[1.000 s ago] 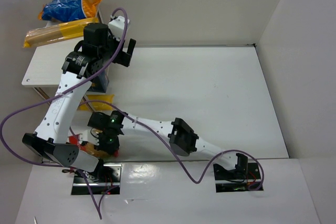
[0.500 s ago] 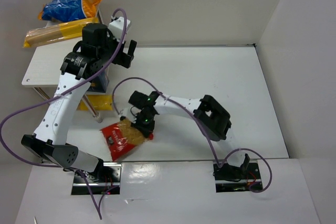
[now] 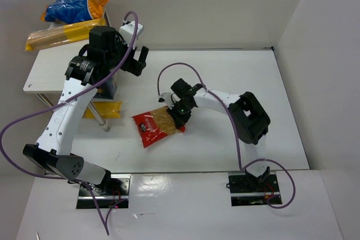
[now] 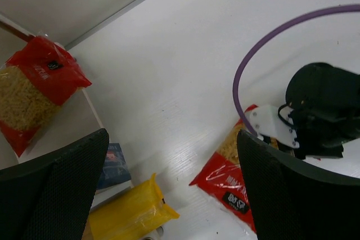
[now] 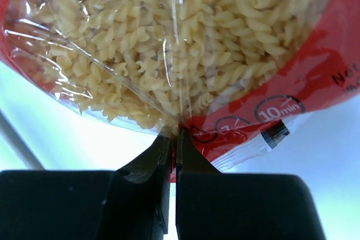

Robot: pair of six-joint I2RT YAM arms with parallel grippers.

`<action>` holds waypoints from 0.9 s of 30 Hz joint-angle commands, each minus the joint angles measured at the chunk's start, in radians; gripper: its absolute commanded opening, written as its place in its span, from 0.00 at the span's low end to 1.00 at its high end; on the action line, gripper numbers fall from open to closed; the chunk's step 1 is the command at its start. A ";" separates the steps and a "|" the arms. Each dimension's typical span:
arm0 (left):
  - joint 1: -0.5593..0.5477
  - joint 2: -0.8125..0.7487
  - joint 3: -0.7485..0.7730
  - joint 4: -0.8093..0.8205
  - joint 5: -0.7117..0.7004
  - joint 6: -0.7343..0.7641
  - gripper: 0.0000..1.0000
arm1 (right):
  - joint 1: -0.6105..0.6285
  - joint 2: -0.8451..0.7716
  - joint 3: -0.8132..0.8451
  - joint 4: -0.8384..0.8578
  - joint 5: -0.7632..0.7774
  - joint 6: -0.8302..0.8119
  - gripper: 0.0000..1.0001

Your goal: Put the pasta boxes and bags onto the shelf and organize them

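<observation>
I should go on moving the held red-label bag (image 3: 149, 128) with my right gripper into clear space (image 3: 163, 89) between it and the back wall until it lies near my left gripper.
A clear pasta bag with a red label (image 3: 153, 127) hangs just over the table's middle. My right gripper (image 3: 180, 120) is shut on its edge, and the right wrist view shows the jaws (image 5: 175, 134) pinching the film below the fusilli (image 5: 185, 43). My left gripper (image 3: 138, 58) is open and holds nothing above the right end of the shelf (image 3: 50, 71). Between its fingers (image 4: 171, 135) I see the held bag (image 4: 228, 181), a yellow pack (image 4: 129, 214), a blue pack (image 4: 115, 164) and another red-label bag (image 4: 34, 85) on a white board.
A blue-and-orange bag (image 3: 76, 7) and a long yellow spaghetti bag (image 3: 62, 33) lie at the shelf's far end. A yellow pack (image 3: 106, 109) and a blue pack (image 3: 110, 87) sit beneath the shelf's top board. White walls close the table behind and to the right.
My right arm has carried the red-label bag from the near left, beside the shelf, out to the right and farther away, towards the table's middle. The left arm has hardly moved.
</observation>
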 commanded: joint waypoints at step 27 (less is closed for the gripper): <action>-0.001 -0.022 -0.238 0.003 0.150 0.100 1.00 | -0.170 0.266 0.439 0.191 0.292 0.174 0.00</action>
